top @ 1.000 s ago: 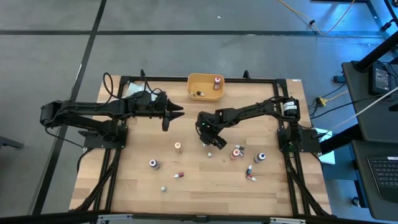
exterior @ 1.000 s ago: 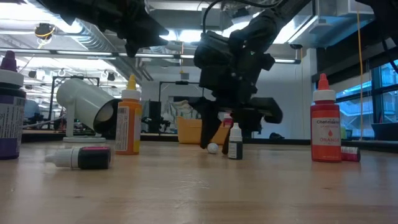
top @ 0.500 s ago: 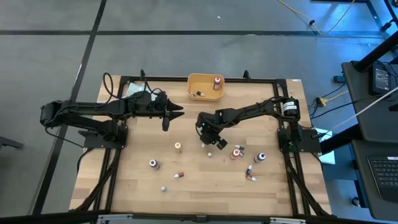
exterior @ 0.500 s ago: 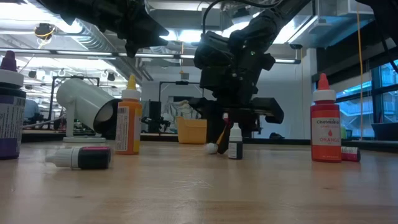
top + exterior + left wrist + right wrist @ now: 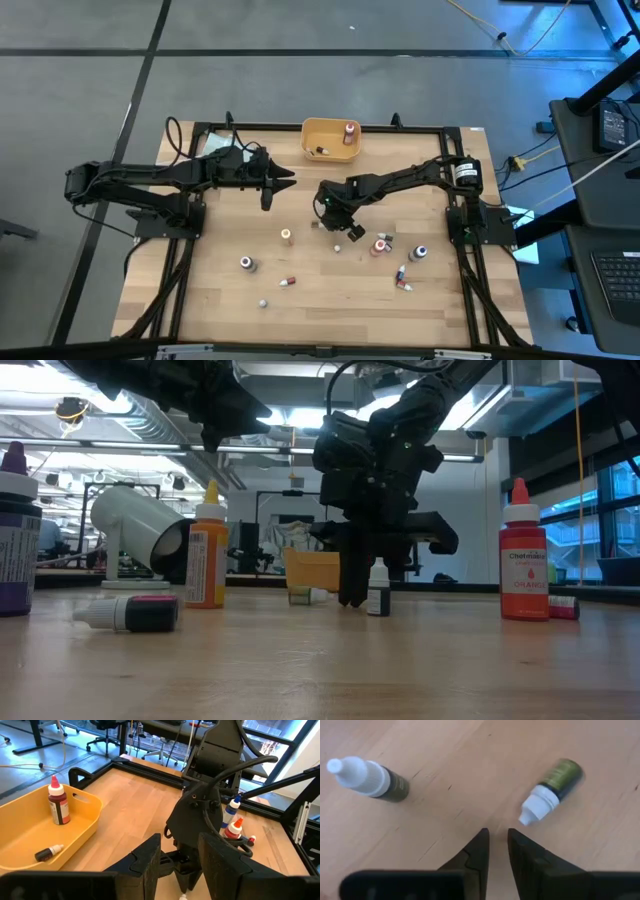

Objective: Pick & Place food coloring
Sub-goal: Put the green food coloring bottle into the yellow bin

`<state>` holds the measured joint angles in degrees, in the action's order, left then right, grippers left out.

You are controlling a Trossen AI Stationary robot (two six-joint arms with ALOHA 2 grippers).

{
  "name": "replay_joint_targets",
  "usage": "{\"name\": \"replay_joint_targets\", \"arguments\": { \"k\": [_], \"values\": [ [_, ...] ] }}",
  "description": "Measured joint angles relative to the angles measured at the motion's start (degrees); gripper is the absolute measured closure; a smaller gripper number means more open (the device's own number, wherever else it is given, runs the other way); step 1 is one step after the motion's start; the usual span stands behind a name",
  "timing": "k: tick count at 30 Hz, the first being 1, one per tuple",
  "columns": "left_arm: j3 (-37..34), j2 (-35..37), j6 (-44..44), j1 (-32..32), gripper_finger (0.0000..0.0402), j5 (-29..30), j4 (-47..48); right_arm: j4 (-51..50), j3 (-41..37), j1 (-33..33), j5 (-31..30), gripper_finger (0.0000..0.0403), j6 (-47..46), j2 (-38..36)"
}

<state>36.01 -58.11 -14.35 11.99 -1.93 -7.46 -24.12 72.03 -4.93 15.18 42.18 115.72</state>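
My right gripper's closed fingers stop just short of the lying green bottle's white cap (image 5: 539,804). They should open and reach farther around the bottle (image 5: 560,780) before I lift.
Two tiny dark-green dropper bottles with white caps show in the right wrist view. One (image 5: 370,777) stands off to the side; the other (image 5: 552,790) lies on its side on the wood, blurred, just beyond my right gripper (image 5: 498,840). That gripper is partly open and empty, pointing down at the table's middle (image 5: 326,215). In the low view its fingers (image 5: 352,575) stand between the lying bottle (image 5: 300,596) and the upright one (image 5: 378,592). My left gripper (image 5: 283,180) hangs open and empty above the table, left of the bin.
The orange bin (image 5: 331,127) at the far edge holds a red bottle (image 5: 57,805) and a small dark one (image 5: 47,853). Several more bottles are scattered over the near half of the table (image 5: 380,243), (image 5: 247,263). A white cylinder stands in the background.
My right gripper's fingers, spread around the lying bottle's white cap a second ago, have partly closed. The bottle has slid out from between them along the table and now lies beside the fingers. The upright bottle has stayed in place.
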Motion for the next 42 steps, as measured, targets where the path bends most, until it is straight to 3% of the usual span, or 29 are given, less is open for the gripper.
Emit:
{"name": "replay_joint_targets", "arguments": {
  "k": [11,21,25,35,42],
  "values": [
    [0.0,0.0,0.0,0.0,0.0274,0.0,0.0,0.0,0.0,0.0,-0.1,0.0317,-7.6,0.0],
    [0.0,0.0,0.0,0.0,0.0274,0.0,0.0,0.2,0.0,0.0,1.8,0.0195,-21.0,0.0],
    [0.0,0.0,0.0,0.0,0.0274,0.0,0.0,0.9,-0.1,0.3,2.4,0.0168,-23.0,0.0],
    [0.0,0.0,0.0,0.0,0.0274,0.0,0.0,6.5,-0.1,1.4,-2.1,0.0185,-29.0,0.2],
    [0.0,0.0,0.0,0.0,0.0274,0.0,0.2,10.2,-0.1,1.6,-6.1,0.0200,-43.1,0.2]
  ]
}}
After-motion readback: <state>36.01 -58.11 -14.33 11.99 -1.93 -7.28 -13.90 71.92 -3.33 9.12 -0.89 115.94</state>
